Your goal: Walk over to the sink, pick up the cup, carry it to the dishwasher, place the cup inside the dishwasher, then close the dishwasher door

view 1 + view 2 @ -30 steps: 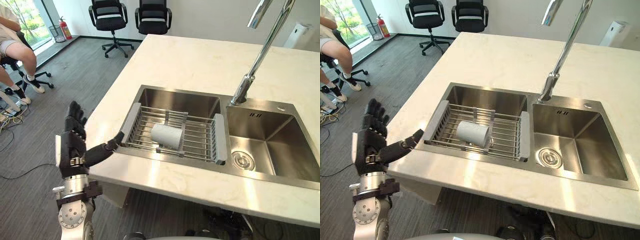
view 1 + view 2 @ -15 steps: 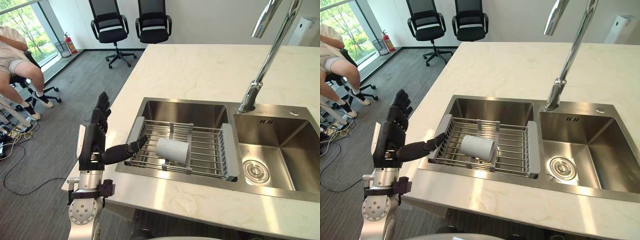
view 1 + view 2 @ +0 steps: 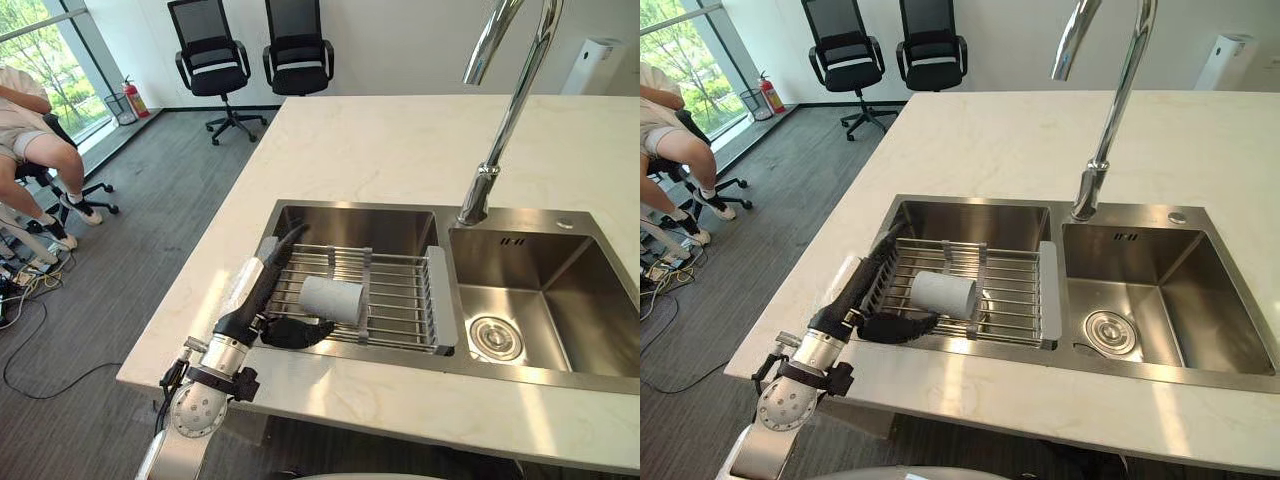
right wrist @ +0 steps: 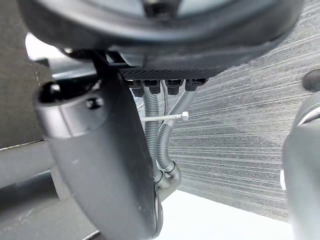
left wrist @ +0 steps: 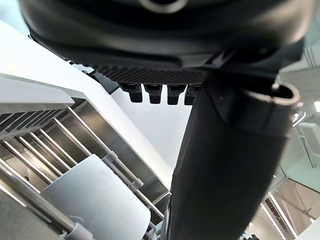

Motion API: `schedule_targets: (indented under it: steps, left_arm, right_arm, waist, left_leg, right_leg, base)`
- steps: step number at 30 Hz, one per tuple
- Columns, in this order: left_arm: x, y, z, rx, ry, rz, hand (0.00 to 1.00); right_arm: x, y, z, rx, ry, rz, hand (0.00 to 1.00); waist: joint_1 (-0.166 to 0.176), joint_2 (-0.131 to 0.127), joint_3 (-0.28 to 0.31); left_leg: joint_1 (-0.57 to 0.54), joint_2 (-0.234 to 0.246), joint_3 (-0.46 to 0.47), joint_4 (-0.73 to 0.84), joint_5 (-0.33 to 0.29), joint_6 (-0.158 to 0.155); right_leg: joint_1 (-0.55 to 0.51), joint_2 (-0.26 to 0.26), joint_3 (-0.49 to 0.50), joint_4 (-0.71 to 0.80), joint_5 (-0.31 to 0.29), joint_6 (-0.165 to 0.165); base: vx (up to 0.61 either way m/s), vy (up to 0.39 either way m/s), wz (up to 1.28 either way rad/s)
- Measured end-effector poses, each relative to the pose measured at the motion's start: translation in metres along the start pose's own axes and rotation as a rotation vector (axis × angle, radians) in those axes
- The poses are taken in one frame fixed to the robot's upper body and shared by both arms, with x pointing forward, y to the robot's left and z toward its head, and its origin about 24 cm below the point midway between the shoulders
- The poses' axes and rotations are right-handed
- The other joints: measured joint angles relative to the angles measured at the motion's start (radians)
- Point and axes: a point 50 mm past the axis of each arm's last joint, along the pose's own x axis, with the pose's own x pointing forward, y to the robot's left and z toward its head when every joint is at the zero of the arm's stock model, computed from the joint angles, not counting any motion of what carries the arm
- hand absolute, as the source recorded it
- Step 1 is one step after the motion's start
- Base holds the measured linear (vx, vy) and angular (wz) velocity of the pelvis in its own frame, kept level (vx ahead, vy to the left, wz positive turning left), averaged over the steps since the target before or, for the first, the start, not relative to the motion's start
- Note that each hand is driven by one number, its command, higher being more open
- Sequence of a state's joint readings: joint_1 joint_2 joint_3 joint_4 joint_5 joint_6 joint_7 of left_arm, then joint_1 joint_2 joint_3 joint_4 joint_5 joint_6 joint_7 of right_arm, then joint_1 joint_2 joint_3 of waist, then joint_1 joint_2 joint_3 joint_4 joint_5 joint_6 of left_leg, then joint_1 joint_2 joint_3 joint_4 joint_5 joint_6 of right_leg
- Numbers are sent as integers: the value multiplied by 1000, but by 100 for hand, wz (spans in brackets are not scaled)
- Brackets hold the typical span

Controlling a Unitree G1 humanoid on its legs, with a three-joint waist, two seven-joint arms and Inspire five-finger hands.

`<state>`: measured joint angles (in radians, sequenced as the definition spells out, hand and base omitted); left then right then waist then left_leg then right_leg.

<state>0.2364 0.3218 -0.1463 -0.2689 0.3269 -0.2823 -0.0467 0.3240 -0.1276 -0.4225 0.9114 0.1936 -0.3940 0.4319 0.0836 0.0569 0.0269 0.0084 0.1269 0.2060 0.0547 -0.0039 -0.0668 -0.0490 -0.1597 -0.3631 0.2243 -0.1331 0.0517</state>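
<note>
I should expect the white cup (image 3: 332,299) to be empty when I lift it, since it lies on its side across the rack's open bars (image 3: 398,301).
A white cup (image 3: 333,298) lies on its side on a wire drying rack (image 3: 400,300) set across the left sink basin (image 3: 350,225). My left hand (image 3: 262,290) reaches over the sink's left rim and is open. Its fingers stretch straight along the rack's left end, and its thumb (image 3: 296,332) points across the rack's near edge just left of the cup. I cannot tell whether the thumb touches the cup. In the left wrist view the cup (image 5: 95,202) sits on the rack bars past the thumb (image 5: 225,165). My right hand (image 4: 100,165) hangs open over grey carpet.
A tall chrome faucet (image 3: 508,110) rises between the basins, and the right basin (image 3: 545,300) has a drain. The pale stone counter (image 3: 400,140) surrounds the sink. Two black office chairs (image 3: 205,45) and a seated person (image 3: 30,130) are off to the left.
My left hand has moved from beside the counter's edge over the sink rim onto the rack, close to the cup. The camera has also shifted.
</note>
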Motion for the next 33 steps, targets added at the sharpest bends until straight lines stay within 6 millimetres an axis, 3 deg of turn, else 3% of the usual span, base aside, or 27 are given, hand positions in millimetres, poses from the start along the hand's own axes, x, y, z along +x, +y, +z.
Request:
schedule_targets:
  steps: [10,21,33]
  left_arm:
    - [12,4,-3,44,27,-20,100]
    - [30,19,-4,121,3,-28,100]
    - [56,23,-13,178,29,-97,100]
  right_arm:
    - [0,6,-3,3,17,46,100]
    - [-9,2,-15,16,70,41,100]
    - [-7,1,-8,-14,65,81,100]
  waist:
    - [-14,-18,-18]
    - [-23,-19,-21]
    - [-45,-18,-21]
  left_leg:
    - [1,-12,19,-17,0,-1]
    - [-1,-12,25,-18,-1,0]
    - [0,-24,25,-30,0,0]
  right_leg:
    - [-1,-1,12,-23,33,9]
    - [-6,-3,18,-11,39,17]
    - [-24,-18,21,29,23,19]
  base:
    - [-22,33,-3]
    - [-10,3,-1]
    - [0,0,0]
